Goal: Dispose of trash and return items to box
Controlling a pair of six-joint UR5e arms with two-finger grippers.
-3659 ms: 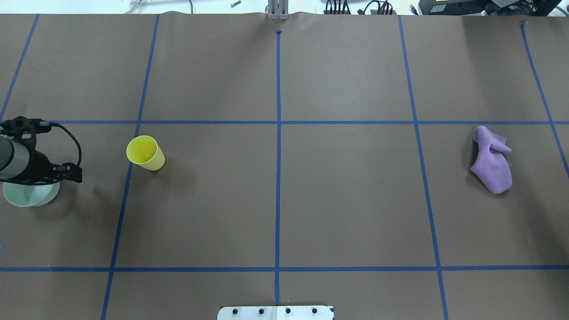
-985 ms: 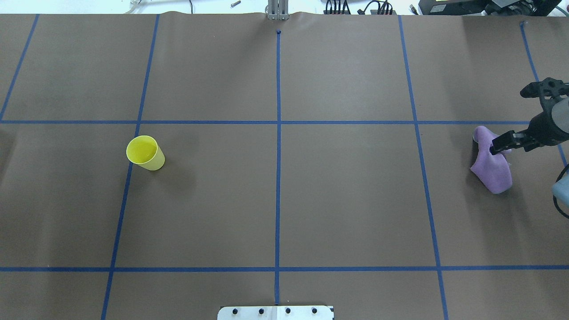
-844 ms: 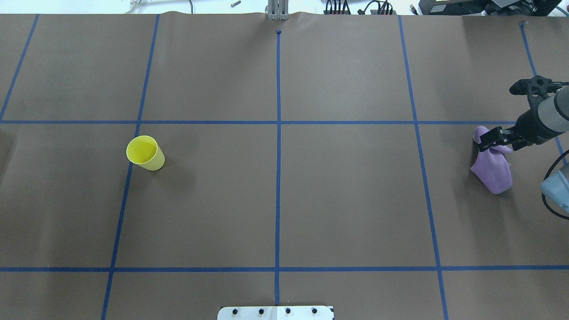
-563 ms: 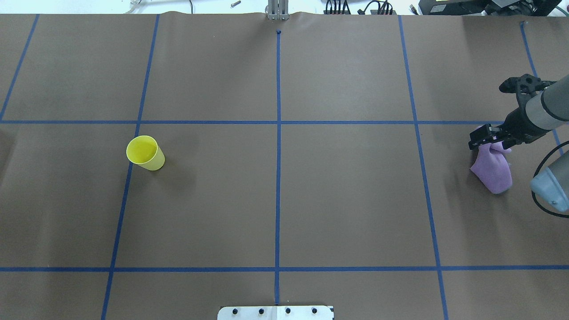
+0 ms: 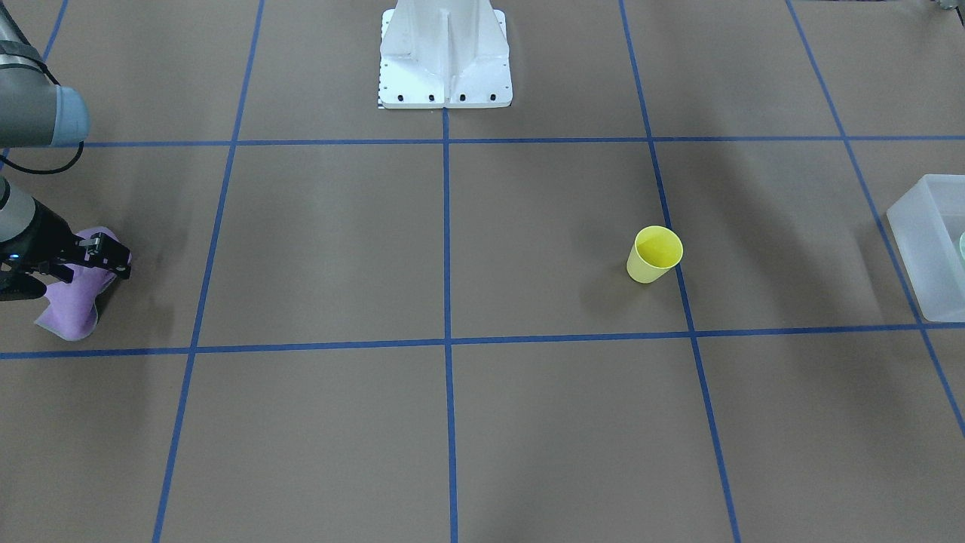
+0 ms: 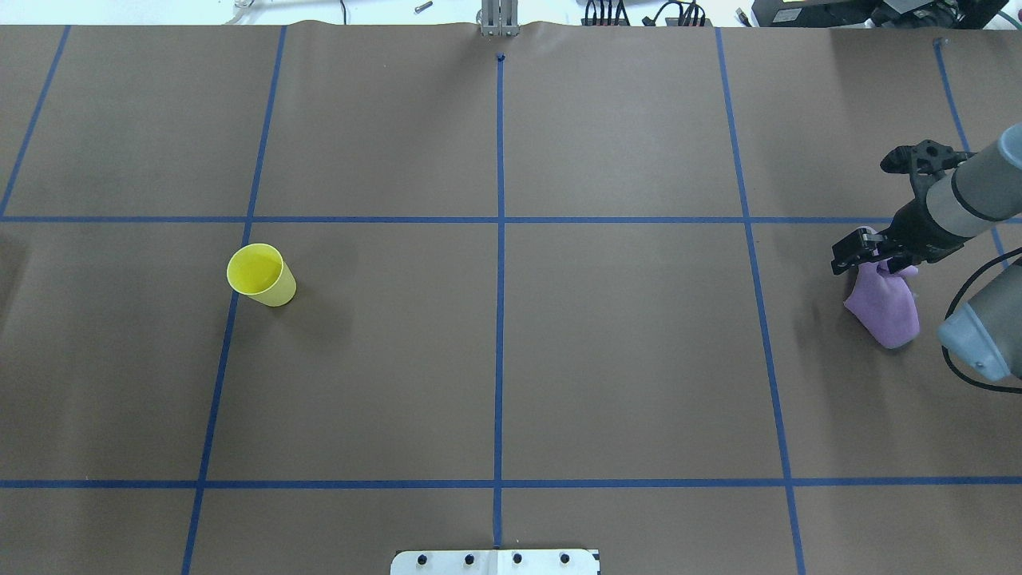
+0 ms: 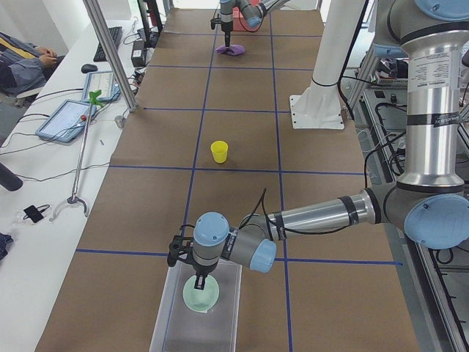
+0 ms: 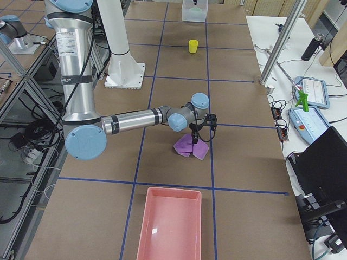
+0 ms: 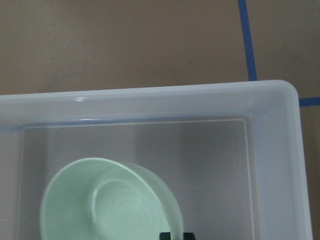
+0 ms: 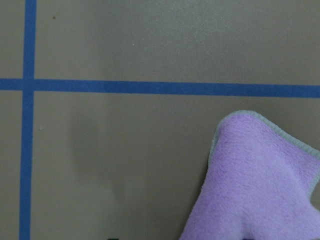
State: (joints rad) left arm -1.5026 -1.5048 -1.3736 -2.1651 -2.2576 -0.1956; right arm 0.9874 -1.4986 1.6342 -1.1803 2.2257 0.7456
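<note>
The purple cloth's thin edge [image 5: 94,320] is limp and curled, so I expect the purple cloth will bunch up and hang in separate flaps when I carry it.
The pale mint-green bowl [image 9: 110,205] sits tilted inside the frosted-white box [image 9: 150,95], and my left gripper [image 9: 175,235] is shut on its near rim. The exterior left view shows the same, with the left gripper [image 7: 199,279] over the bowl [image 7: 199,296] in the box [image 7: 165,323]. My right gripper [image 6: 862,255] hovers open over the upper end of a crumpled purple cloth [image 6: 886,307]. The cloth [image 10: 260,190] fills the lower right of the right wrist view. A yellow cup [image 6: 260,275] stands upright left of centre.
The box [image 5: 923,241] lies at the table's end on my left. A pink tray [image 8: 171,222] lies at the end on my right, beyond the cloth [image 8: 191,149]. The white robot base [image 5: 445,53] stands at the table's middle edge. Blue tape lines grid the brown table.
My left arm has carried the bowl out of the overhead view. My right arm has come in from the right edge and moved left, over the top of the purple cloth.
</note>
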